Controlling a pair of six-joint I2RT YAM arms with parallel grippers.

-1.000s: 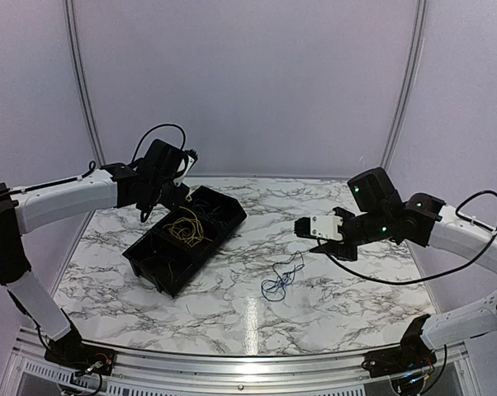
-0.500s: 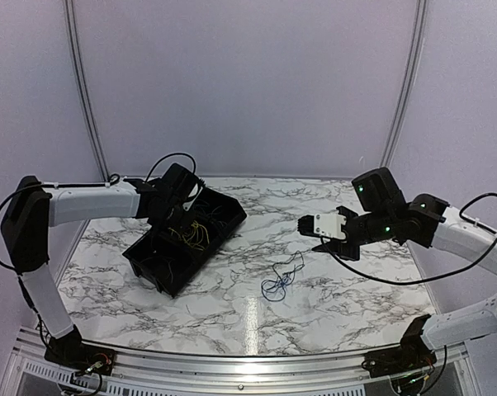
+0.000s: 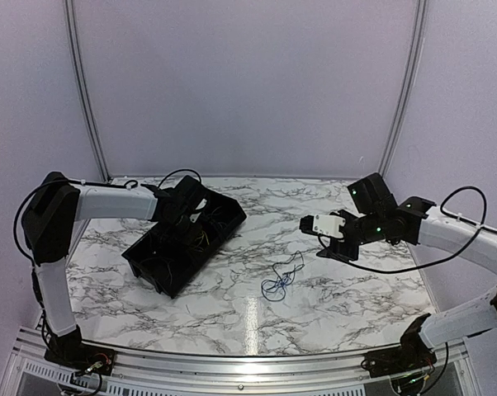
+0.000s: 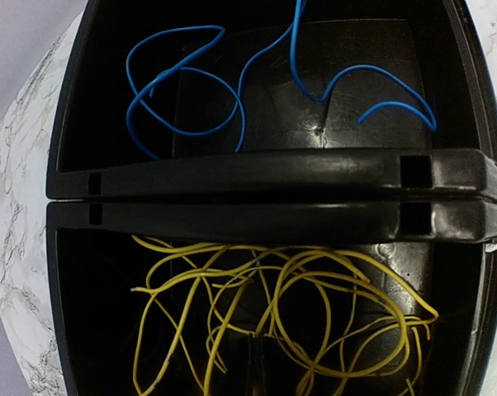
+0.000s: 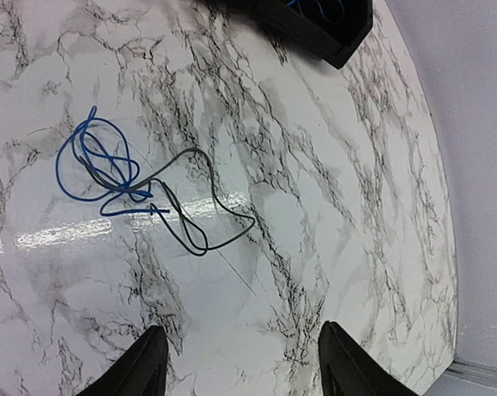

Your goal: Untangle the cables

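My right gripper should raise the black cable's loose loop [image 5: 214, 186] while my left gripper moves over from the box toward the blue cable, because the black cable goes through the blue cable's coil [image 5: 126, 186].
A small tangle of a blue cable [image 5: 87, 165] and a black cable [image 5: 192, 151] lies on the marble table; it also shows in the top view [image 3: 277, 282]. A black three-compartment bin [image 4: 273, 186] holds several yellow cables [image 4: 314, 264] in the middle compartment and blue cables [image 4: 182, 132] in the far one. My left gripper [image 4: 269, 363] is down inside the yellow compartment with its fingers together, and yellow strands meet at the tips. My right gripper [image 5: 244, 367] is open and empty, hovering above the table to the right of the tangle [image 3: 314, 224].
The bin [image 3: 153, 264] stands tilted at the table's left. Its corner shows at the top of the right wrist view [image 5: 331, 37]. The table's straight back edge and the booth wall show at the right of the right wrist view.
My left arm has swung right and down, putting its gripper into the bin's yellow compartment. My right gripper has shifted slightly right. The tangle on the table has not moved.
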